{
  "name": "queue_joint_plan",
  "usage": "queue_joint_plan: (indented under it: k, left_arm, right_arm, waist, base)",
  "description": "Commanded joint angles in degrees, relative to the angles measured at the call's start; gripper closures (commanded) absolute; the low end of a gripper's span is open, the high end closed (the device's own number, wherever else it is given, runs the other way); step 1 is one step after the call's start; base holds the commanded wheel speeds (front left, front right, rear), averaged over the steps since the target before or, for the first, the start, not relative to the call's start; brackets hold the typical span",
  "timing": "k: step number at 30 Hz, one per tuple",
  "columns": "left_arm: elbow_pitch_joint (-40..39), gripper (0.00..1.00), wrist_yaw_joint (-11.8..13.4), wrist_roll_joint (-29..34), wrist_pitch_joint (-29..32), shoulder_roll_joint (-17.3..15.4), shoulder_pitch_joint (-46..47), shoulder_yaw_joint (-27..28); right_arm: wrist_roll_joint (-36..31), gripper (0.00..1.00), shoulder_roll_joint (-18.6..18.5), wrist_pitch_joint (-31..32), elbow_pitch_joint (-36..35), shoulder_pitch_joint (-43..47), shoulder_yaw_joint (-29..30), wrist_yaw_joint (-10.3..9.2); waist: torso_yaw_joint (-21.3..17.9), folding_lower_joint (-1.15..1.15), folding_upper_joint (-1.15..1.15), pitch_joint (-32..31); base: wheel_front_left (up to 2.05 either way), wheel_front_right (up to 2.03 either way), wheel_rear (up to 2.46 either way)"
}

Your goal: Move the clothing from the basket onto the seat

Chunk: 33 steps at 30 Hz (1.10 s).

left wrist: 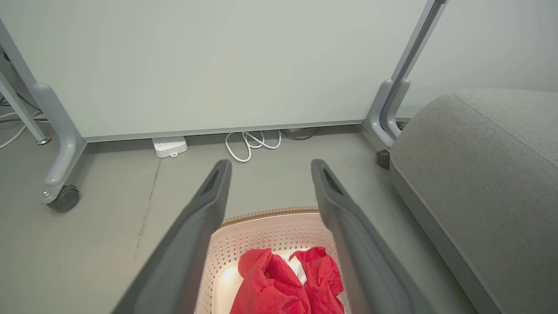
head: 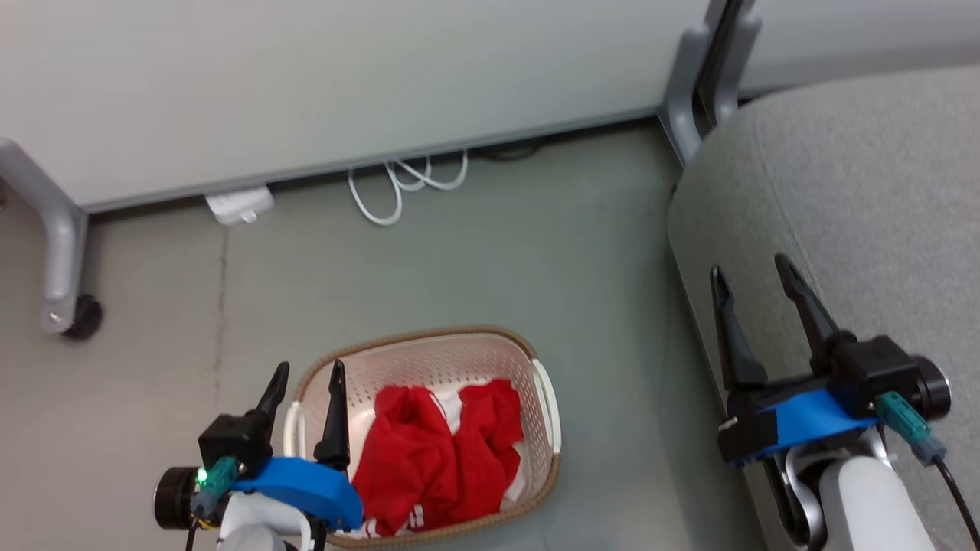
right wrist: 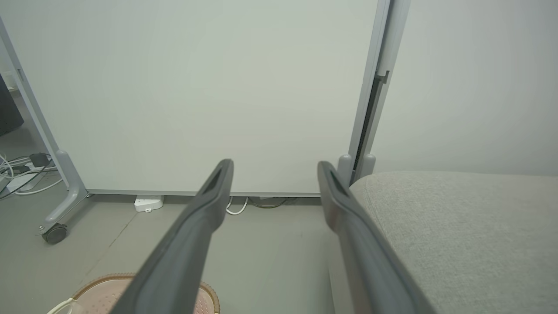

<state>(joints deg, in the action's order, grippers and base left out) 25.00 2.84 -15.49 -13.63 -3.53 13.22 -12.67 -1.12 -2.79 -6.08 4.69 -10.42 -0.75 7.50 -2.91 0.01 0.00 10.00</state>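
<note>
My gripper is going to lift the clothing (head: 432, 454) out, and another red piece will stay in the basket, because white shows (head: 450, 407) between separate red mounds in the heap.
The clothing (head: 436, 459) is a crumpled heap of bright red fabric with white parts, lying inside the cream basket (head: 452, 353) with its brown rim on the floor. From the left wrist the clothing (left wrist: 287, 283) and the basket (left wrist: 261, 235) appear between the fingers. My left gripper (head: 310, 371) hangs open over the basket's left rim, above the heap, holding nothing. The light grey seat (head: 865, 199) fills the right side. My right gripper (head: 754, 272) stands open above the seat's left edge, empty. The seat (right wrist: 462, 235) lies right of the right fingers.
A white partition panel (head: 344, 84) on grey wheeled legs (head: 65, 252) stands behind the basket. A white cable (head: 406, 184) and a white power adapter (head: 241, 205) lie on the grey floor at its foot. Another grey leg (head: 685, 92) stands by the seat's corner.
</note>
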Motion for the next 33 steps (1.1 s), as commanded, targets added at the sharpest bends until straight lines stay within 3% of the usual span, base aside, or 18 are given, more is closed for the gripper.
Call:
queue_joint_plan:
  k: [1, 7, 19, 28, 33]
  left_arm:
    - [1.84, 0.0, -0.46, -0.26, 0.4, -0.75, 2.6, 0.3]
    - [9.17, 0.0, -1.36, -0.43, 2.49, -2.2, 9.01, 0.35]
    - [23.76, 0.0, -0.41, -0.5, 6.21, -6.79, 19.37, 1.79]
    - [31.28, 0.0, 3.98, 0.0, 6.48, -10.39, 22.87, 2.86]
    - [33.33, 0.0, 4.45, -0.78, 6.85, -10.89, 23.98, 3.45]
  right_arm:
    - [-0.29, 0.0, -0.17, -0.67, -0.78, -2.52, -0.78, -0.02]
    - [1.27, 0.0, -0.17, -2.26, -0.96, -7.03, -3.27, -0.03]
    - [4.48, 0.0, -0.11, -5.89, -0.24, -12.46, -8.2, -0.03]
    - [7.77, 0.0, -0.11, -7.89, 1.46, -13.81, -11.47, -0.03]
    - [8.76, 0.0, -0.12, -8.47, 2.36, -14.3, -12.21, -0.03]
  waist:
    - [-3.92, -0.01, 0.0, 7.25]
    - [-8.12, -0.01, 0.0, 15.51]
    - [-16.92, -0.01, 0.0, 28.38]
    - [-21.05, -0.01, 0.0, 32.89]
    - [-21.58, -0.01, 0.0, 33.93]
  base:
    - [0.0, 0.0, 0.0]
    - [0.0, 0.0, 0.0]
    - [0.0, 0.0, 0.0]
    - [0.0, 0.0, 0.0]
    - [0.0, 0.0, 0.0]
